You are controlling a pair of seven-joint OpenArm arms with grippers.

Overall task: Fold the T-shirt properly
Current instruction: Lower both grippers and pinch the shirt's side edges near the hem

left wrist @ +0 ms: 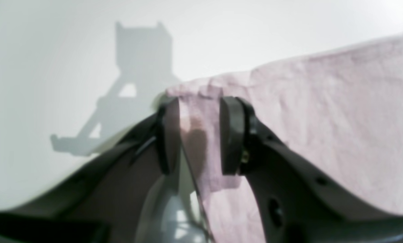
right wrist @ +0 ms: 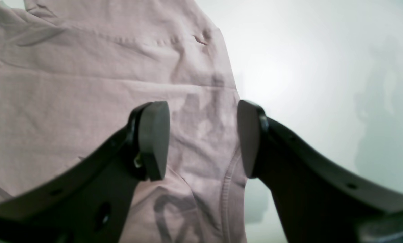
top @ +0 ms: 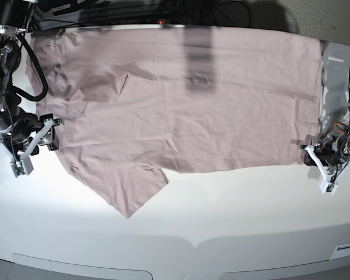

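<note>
The T-shirt is by the table's back edge, so the robot's left gripper should pinch its front corner and pull the T-shirt toward the front together with the right gripper.
The dusty pink T-shirt lies spread flat on the white table, collar end to the left, hem to the right, one sleeve pointing toward the front. My left gripper is at the shirt's front right corner. In the left wrist view its jaws stand partly apart, astride the T-shirt at its corner. My right gripper is at the shirt's left edge. In the right wrist view its gripper is open over a stitched edge of the T-shirt, not pinching it.
Black cables run along the table's back edge. A silvery sheet lies past the shirt's hem at the right. The table's front edge is near the bottom of the base view.
</note>
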